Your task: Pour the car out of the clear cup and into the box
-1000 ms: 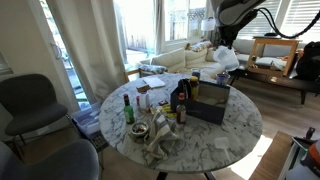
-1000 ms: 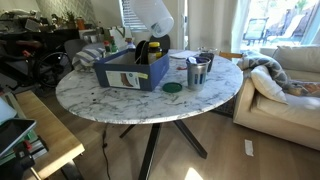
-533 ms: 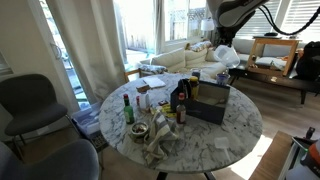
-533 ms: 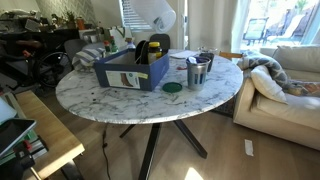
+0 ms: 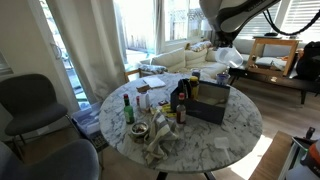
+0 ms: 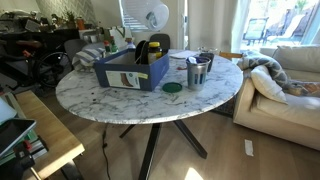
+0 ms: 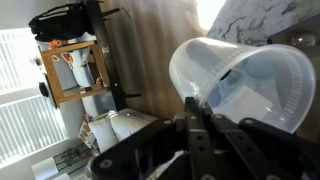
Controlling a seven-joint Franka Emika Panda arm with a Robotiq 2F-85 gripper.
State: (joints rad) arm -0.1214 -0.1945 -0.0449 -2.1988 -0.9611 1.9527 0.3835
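Observation:
I have the clear cup (image 5: 229,56) hanging high toward the box's far side, so next my gripper brings it back lower over the box's opening (image 5: 207,96) before I pour.
My gripper (image 7: 196,112) is shut on the rim of the clear cup (image 7: 245,80), which lies tilted on its side in the wrist view. A bluish shape shows through its wall; I cannot tell whether it is the car. In exterior view 1 the gripper (image 5: 228,50) (image 6: 150,20) holds the cup (image 5: 232,58) (image 6: 156,15) high above the table, over the far side of the navy box (image 5: 210,103) (image 6: 130,72). The box stands on the round marble table (image 6: 150,105) with dark things inside it.
Bottles (image 5: 128,108) and dark glass bottles (image 5: 180,95) stand beside the box. Metal cups (image 6: 198,70) and a green lid (image 6: 172,88) lie near it. A crumpled cloth (image 5: 158,140) sits at the table's front. Grey chairs (image 5: 30,100) and a sofa (image 6: 285,80) surround the table.
The arm has shifted only slightly above the box with the cup in its grip. Nothing on the table has moved.

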